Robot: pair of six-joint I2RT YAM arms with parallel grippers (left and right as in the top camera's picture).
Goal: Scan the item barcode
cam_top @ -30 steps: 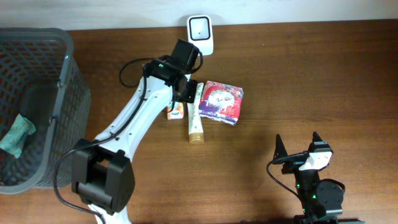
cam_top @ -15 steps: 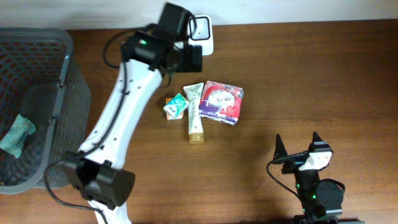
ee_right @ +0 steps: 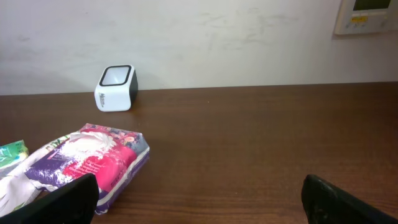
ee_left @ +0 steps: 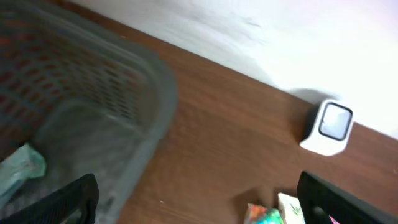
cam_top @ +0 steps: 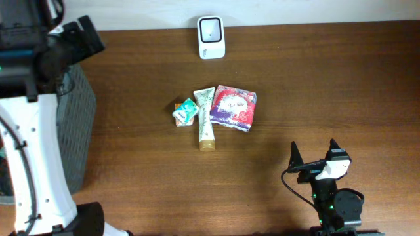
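Note:
The pale green item lies free inside the open grey basket, so the robot's left gripper keeps going over the basket's rim and down, and closes on the item.
Four items lie mid-table: a small green packet on top of an orange one, a cream tube and a purple-pink pack. The white barcode scanner stands at the back edge, apart from them. My left gripper is open and empty, high over the table's left side between the basket and the items, with the scanner ahead to its right. My right gripper is open and empty near the front right, with the pack to its left and the scanner far ahead.
A grey mesh basket stands at the left end of the table, with a pale green item inside. In the overhead view my left arm covers much of the basket. A wall runs behind the table.
My left gripper was shut low among the items a second ago. It has opened, risen and swung far left to the basket. All four items lie uncovered; the right arm has not moved.

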